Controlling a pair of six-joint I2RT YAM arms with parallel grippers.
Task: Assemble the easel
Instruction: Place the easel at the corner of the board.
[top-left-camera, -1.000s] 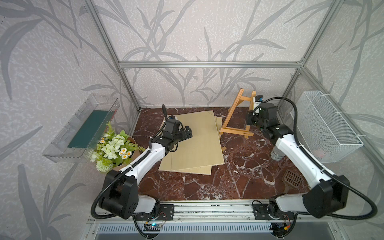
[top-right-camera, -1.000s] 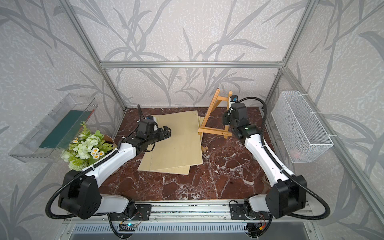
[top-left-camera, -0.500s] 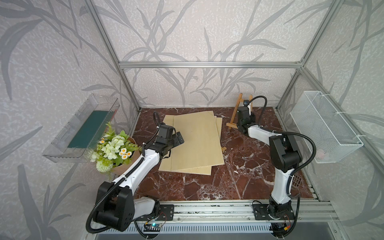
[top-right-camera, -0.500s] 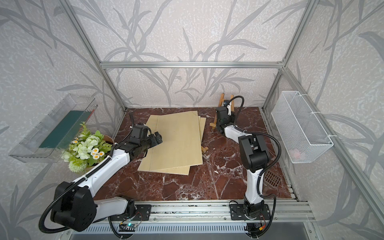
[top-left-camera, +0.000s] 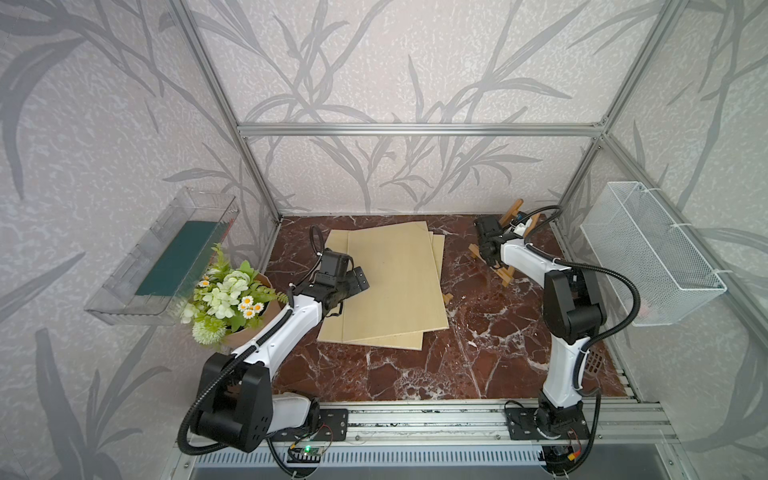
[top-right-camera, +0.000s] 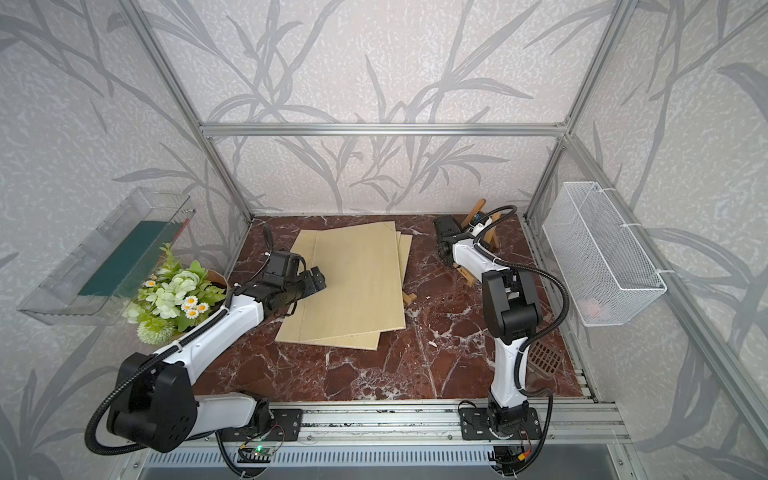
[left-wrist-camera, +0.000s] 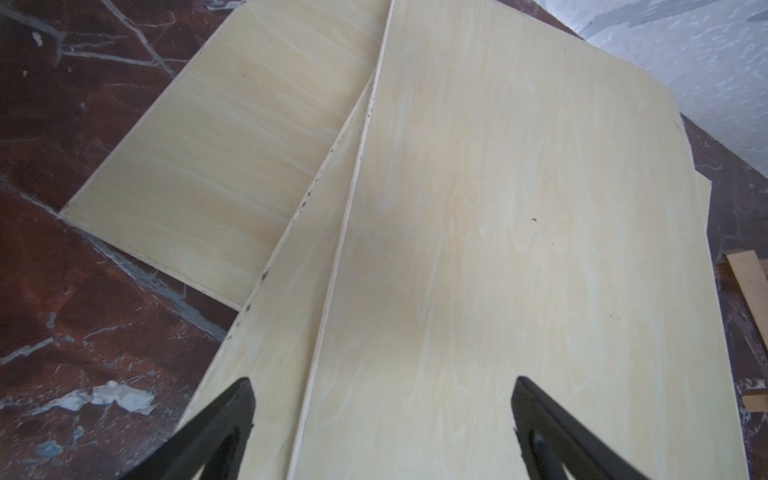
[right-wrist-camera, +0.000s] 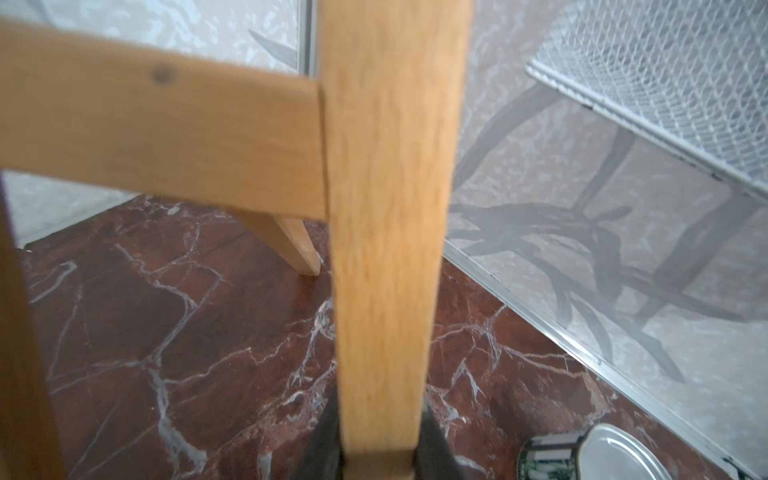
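My left gripper should, as the top board (top-left-camera: 400, 276) is lying flat on the other boards, push its edge (left-wrist-camera: 320, 336) toward the easel for my right gripper to grab.
The wooden easel (top-left-camera: 510, 212) stands at the back right corner, largely hidden behind my right arm in both top views; its lower ledge (top-right-camera: 468, 276) shows near the floor. In the right wrist view my right gripper (right-wrist-camera: 382, 451) is shut on one easel leg (right-wrist-camera: 386, 232), a black finger pressed to each side. Another easel foot (right-wrist-camera: 299, 253) rests on the marble. My left gripper (top-left-camera: 359, 282) hovers open over the left edge of three stacked pale boards (top-left-camera: 395, 282), holding nothing; its fingertips (left-wrist-camera: 245, 395) straddle the top board's edge.
A small wooden piece (top-left-camera: 447, 298) lies right of the boards. A flower bouquet (top-left-camera: 226, 295) stands at the left, under a clear wall tray (top-left-camera: 166, 257). A white wire basket (top-left-camera: 648, 253) hangs on the right wall, with a brown slotted object (top-left-camera: 596, 361) in front.
My right arm has carried the easel from the middle back toward the back right corner and lower down. The left gripper has shifted slightly leftward over the boards, still open.
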